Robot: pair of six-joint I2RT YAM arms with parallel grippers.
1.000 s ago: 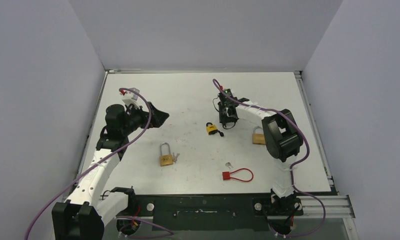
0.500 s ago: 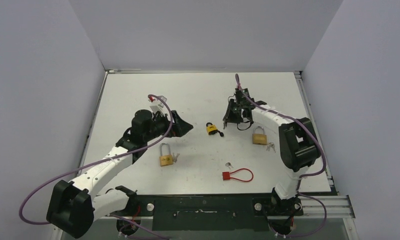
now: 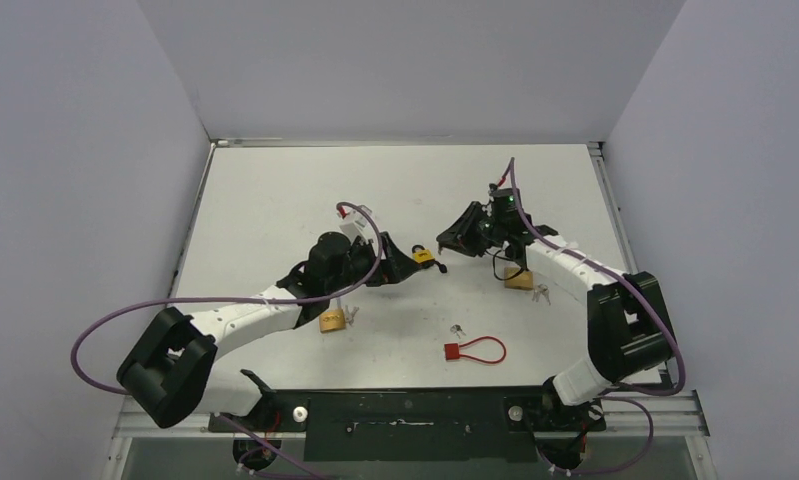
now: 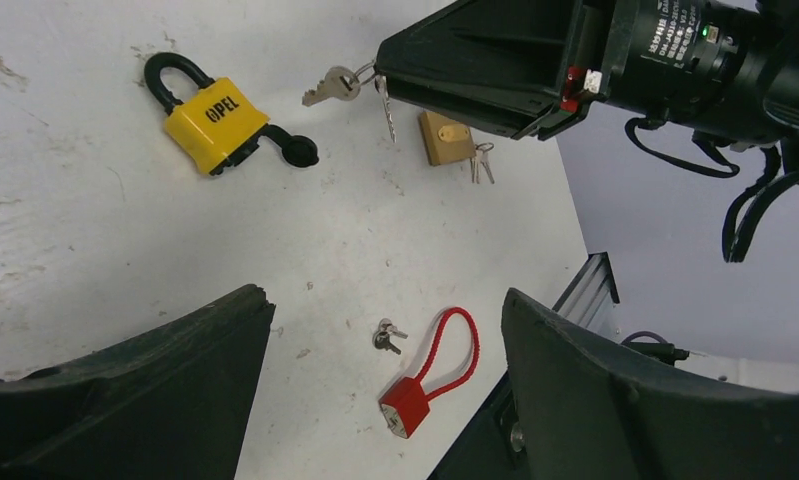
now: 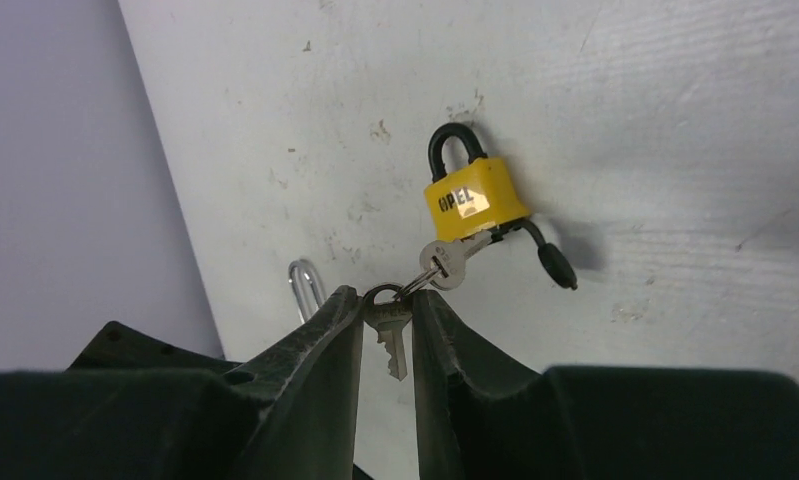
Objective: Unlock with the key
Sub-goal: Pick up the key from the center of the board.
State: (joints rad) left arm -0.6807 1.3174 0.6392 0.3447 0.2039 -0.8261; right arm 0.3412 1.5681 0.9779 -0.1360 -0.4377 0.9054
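The key's blade (image 5: pixel 395 354) hangs down from my right gripper, so next my left gripper takes the blade before my right gripper regrasps the key pointing forward.
A yellow padlock (image 3: pixel 422 257) with a black shackle lies mid-table; it also shows in the left wrist view (image 4: pixel 215 118) and the right wrist view (image 5: pixel 472 200). My right gripper (image 3: pixel 445 242) is shut on a silver key (image 5: pixel 390 340) and holds it above the table just right of the padlock. A second key (image 5: pixel 445 262) hangs from the same ring. In the left wrist view the held keys (image 4: pixel 343 84) dangle from the right gripper (image 4: pixel 390 70). My left gripper (image 3: pixel 397 270) is open and empty, just left of the yellow padlock.
One brass padlock (image 3: pixel 332 320) lies under the left arm, and another (image 3: pixel 518 278) with keys (image 3: pixel 542 293) lies under the right arm. A red cable lock (image 3: pixel 472 350) and small keys (image 3: pixel 458 330) lie near the front edge.
My left arm has swung right and stretched out to the yellow padlock. My right arm has shifted right, its gripper now pointing left at the padlock with the keys held.
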